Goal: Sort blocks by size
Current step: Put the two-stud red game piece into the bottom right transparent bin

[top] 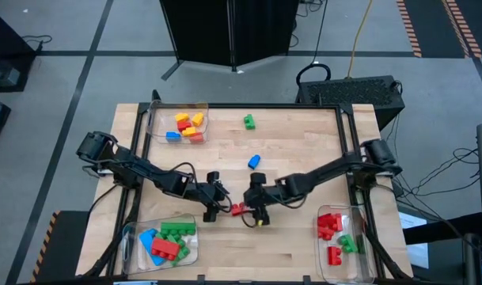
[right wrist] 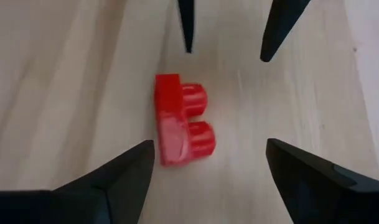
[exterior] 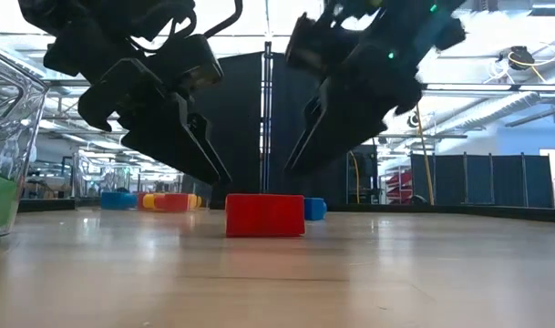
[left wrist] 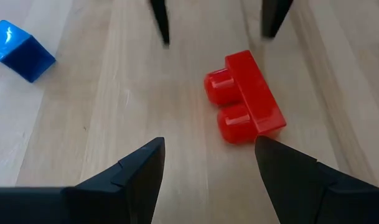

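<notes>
The open fingers of the robot's right gripper line up with the red brick's flat back and studs (right wrist: 180,121), so the gripper keeps moving down until they are on either side of the brick (right wrist: 184,146), then closes.
A red two-stud brick (top: 238,209) lies on its side on the wooden table (top: 304,150), between my two grippers. My left gripper (top: 217,203) is open just left of it, low over the table. The brick (left wrist: 245,96) lies a little ahead of its fingertips, toward one finger. My right gripper (top: 253,207) is open just right of the brick (right wrist: 177,121), which lies ahead of its fingers too. In the low view the brick (exterior: 265,215) rests on the table, with both grippers slanting down toward it from either side without touching it.
A blue brick (top: 254,161) and a green brick (top: 248,121) lie loose farther back. Clear trays holding bricks stand at the far left (top: 155,127), near left (top: 195,252) and near right (top: 324,253). A small yellow tag (top: 259,222) shows on my right gripper.
</notes>
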Robot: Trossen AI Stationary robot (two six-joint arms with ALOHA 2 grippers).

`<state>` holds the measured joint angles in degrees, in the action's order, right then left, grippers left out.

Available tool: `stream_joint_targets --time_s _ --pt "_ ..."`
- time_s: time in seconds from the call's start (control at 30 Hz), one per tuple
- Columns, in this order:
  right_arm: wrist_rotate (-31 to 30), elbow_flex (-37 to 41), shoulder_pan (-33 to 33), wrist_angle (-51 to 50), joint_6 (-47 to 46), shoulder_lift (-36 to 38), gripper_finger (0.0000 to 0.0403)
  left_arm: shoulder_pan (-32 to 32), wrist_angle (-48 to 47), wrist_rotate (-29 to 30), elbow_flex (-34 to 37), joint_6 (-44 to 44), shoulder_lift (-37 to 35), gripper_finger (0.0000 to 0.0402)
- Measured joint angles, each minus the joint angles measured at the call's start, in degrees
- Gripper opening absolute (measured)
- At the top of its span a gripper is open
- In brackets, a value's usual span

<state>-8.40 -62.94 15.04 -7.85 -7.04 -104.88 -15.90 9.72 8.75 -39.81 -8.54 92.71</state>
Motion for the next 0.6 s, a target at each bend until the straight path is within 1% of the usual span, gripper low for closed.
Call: stream_joint_targets --time_s 0.13,0.27,0.6 --pt "4.2 0.0 -1.7 4.8 1.9 -2.6 0.0299 0.0 0.0 0.0 0.0 0.0 0.0 0.0251" --pt "6.9 0.0 -2.7 7.3 2.8 -4.8 0.0299 0.0 0.0 0.0 0.0 0.0 0.0 0.0251" --pt "8.9 0.0 -3.4 10.5 3.3 -8.5 0.0299 0.0 0.2 0.0 0.0 0.0 0.0 0.0251"
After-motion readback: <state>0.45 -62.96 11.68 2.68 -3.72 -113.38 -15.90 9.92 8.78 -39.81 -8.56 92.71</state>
